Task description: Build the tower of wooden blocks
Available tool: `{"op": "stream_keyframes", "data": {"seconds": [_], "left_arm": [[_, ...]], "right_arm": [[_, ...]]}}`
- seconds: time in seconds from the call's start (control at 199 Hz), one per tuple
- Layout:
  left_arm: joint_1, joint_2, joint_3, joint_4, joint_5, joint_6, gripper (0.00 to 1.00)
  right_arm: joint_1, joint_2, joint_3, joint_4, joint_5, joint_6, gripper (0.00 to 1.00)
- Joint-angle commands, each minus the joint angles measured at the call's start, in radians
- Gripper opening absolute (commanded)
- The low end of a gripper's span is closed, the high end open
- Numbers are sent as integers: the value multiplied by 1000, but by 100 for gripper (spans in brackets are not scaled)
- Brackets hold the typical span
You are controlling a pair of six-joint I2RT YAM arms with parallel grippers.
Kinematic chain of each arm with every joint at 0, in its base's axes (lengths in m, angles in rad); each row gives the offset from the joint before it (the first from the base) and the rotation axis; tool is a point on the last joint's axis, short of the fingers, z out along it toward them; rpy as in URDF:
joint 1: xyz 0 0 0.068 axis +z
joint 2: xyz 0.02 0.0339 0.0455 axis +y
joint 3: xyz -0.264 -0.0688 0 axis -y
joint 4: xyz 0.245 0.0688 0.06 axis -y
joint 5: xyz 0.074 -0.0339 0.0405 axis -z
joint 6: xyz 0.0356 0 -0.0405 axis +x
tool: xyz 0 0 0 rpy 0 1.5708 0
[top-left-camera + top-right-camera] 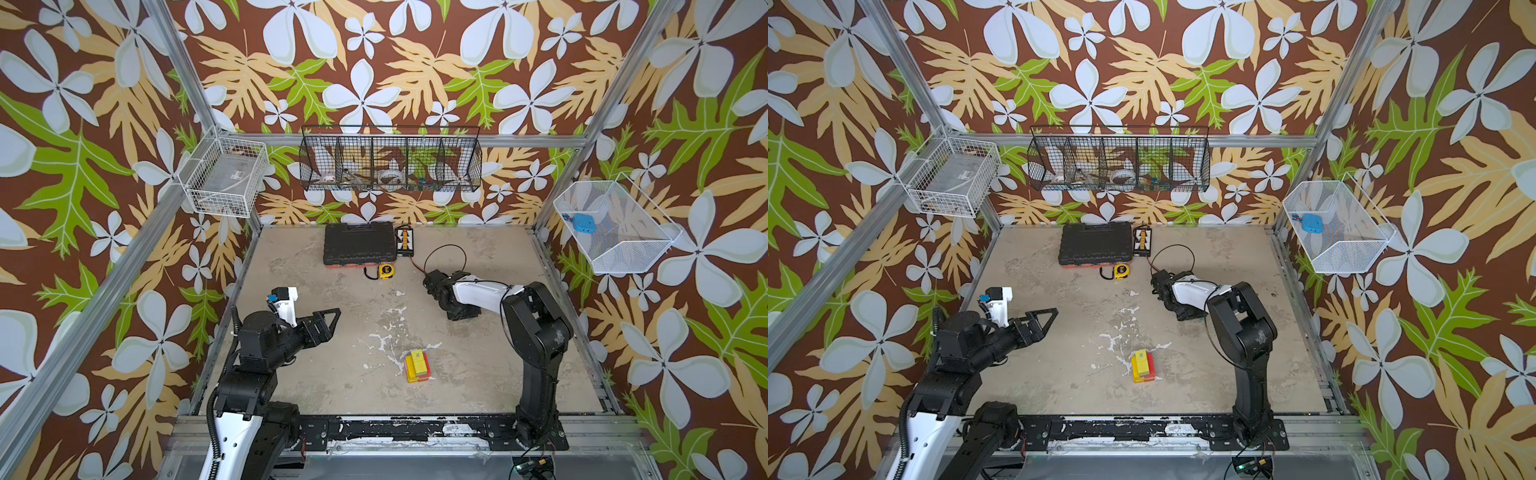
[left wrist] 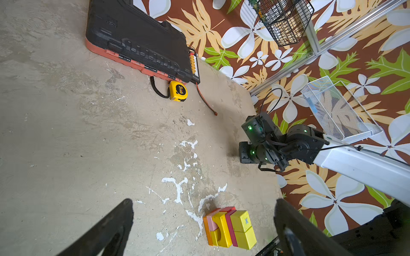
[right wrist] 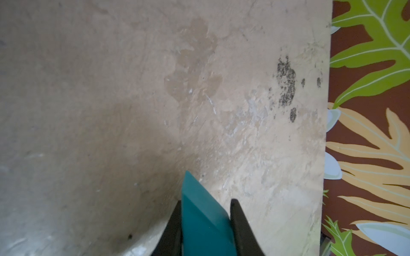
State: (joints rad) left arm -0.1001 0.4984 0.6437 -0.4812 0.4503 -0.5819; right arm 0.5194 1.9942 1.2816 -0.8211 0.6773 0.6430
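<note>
The teal wedge block sits crooked in my right gripper with its pointed tip (image 3: 188, 177) sticking out ahead. Next, I put the block (image 3: 205, 221) down and grip it square before I stack it.
The tower (image 1: 417, 365) (image 1: 1142, 365) stands on the table near the front middle. Its top is two yellow blocks, one marked with an X. In the left wrist view the tower (image 2: 230, 228) shows a red layer, a yellow arch, a pink block and an orange base under them. My left gripper (image 1: 330, 320) (image 2: 204, 201) hovers open to the tower's left, nothing between its fingers. My right gripper (image 3: 205, 200) is shut on a teal wedge block (image 3: 204, 221), low over the table's right part. In both top views the right gripper (image 1: 461, 311) points down and hides the teal block.
A black tool case (image 1: 359, 243) lies at the table's back, with a yellow tape measure (image 1: 386, 271) and a connector board (image 1: 405, 241) with a loose cable beside it. Wire baskets (image 1: 390, 160) hang on the walls. The table's right edge (image 3: 326, 133) runs close to the right gripper.
</note>
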Motion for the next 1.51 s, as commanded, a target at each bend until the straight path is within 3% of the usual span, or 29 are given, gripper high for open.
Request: {"op": "stream_keyframes", "data": {"seconds": [0.0,0.372,0.572,0.884,1.105,1.416,1.501], "left_arm": [[0,0,-1,9,5,10,100],[0,-1,-3,9,9,11,100],[0,1,-3,9,8,8,100],[0,4,-3,10,8,10,100],[0,4,-3,10,12,12,100],[1,6,-4,10,14,13,100],[1,6,-4,10,15,13,100]], "right_arm": [[-1,32,14,-63,85,18,23],[-1,85,-8,-29,28,-15,35],[1,51,-28,2,-10,-32,48],[4,18,-47,51,-90,-60,49],[-21,-130,-82,80,-93,-55,55],[-186,-306,-249,256,-374,-156,56],[-201,-311,-255,268,-403,-161,58]]}}
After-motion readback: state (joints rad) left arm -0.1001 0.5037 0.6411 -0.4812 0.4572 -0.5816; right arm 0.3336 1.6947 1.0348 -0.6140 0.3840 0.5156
